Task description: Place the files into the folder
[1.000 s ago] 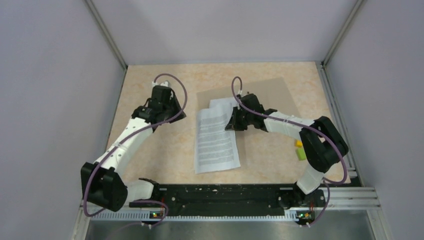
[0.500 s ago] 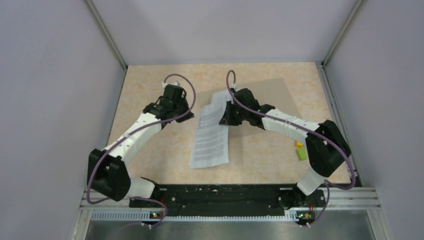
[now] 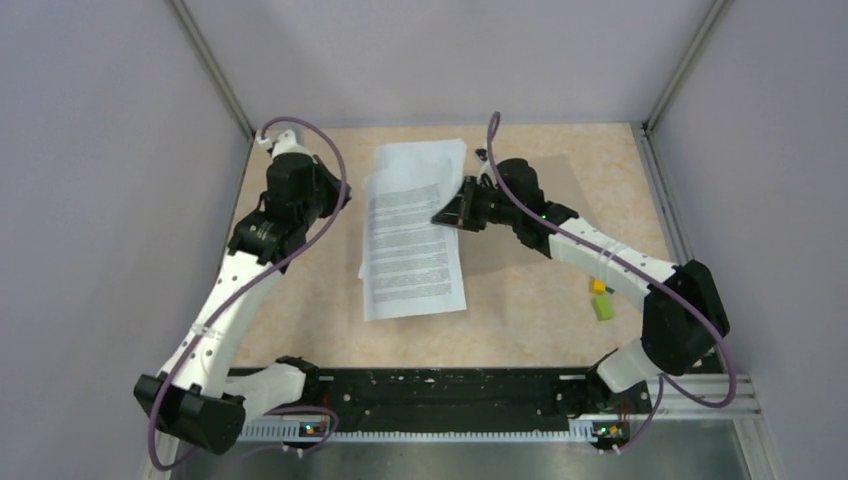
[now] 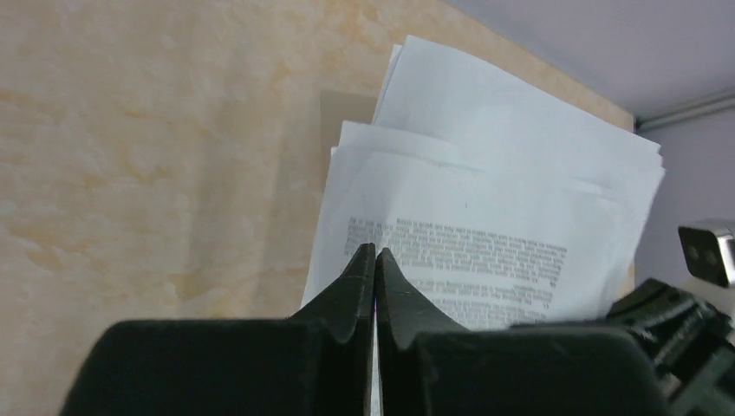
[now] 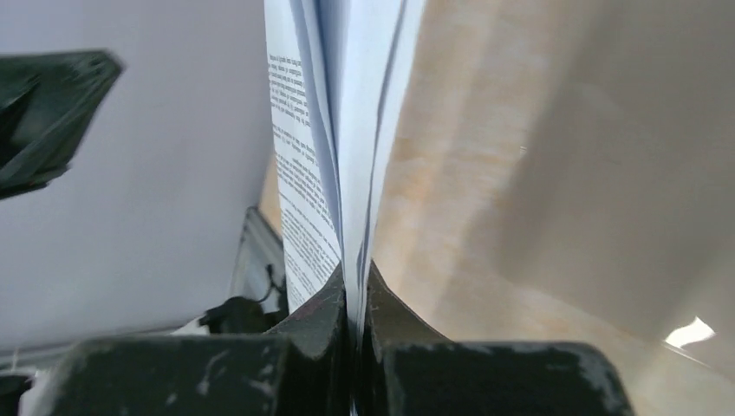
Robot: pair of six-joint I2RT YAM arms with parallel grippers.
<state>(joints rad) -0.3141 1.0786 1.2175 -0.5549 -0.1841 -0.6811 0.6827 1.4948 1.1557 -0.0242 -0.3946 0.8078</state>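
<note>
The files' free corners [image 4: 357,136] are spread unevenly, so the robot's right gripper should lower the files and its left gripper should press the printed sheet [image 3: 410,225] before the folder.
The files [image 3: 410,235] are several white sheets, the top one printed with black text. My right gripper [image 3: 447,215] is shut on their right edge and holds them lifted above the table, hanging toward me. In the right wrist view the fingers [image 5: 354,273] pinch the stack's edge [image 5: 347,130]. The brown folder [image 3: 568,183] lies flat on the table behind and under the right arm, partly hidden by it. My left gripper [image 3: 335,195] is shut and empty, raised left of the files. In its wrist view the closed tips [image 4: 375,251] point at the sheets [image 4: 485,208].
A small yellow block [image 3: 597,287] and a green block [image 3: 603,307] lie at the right of the beige tabletop [image 3: 300,300]. Grey walls enclose the table on three sides. The black base rail [image 3: 440,385] runs along the near edge.
My right gripper has lifted the files off the table and carried them toward the back. My left arm rose higher above the table, moving only a little sideways.
</note>
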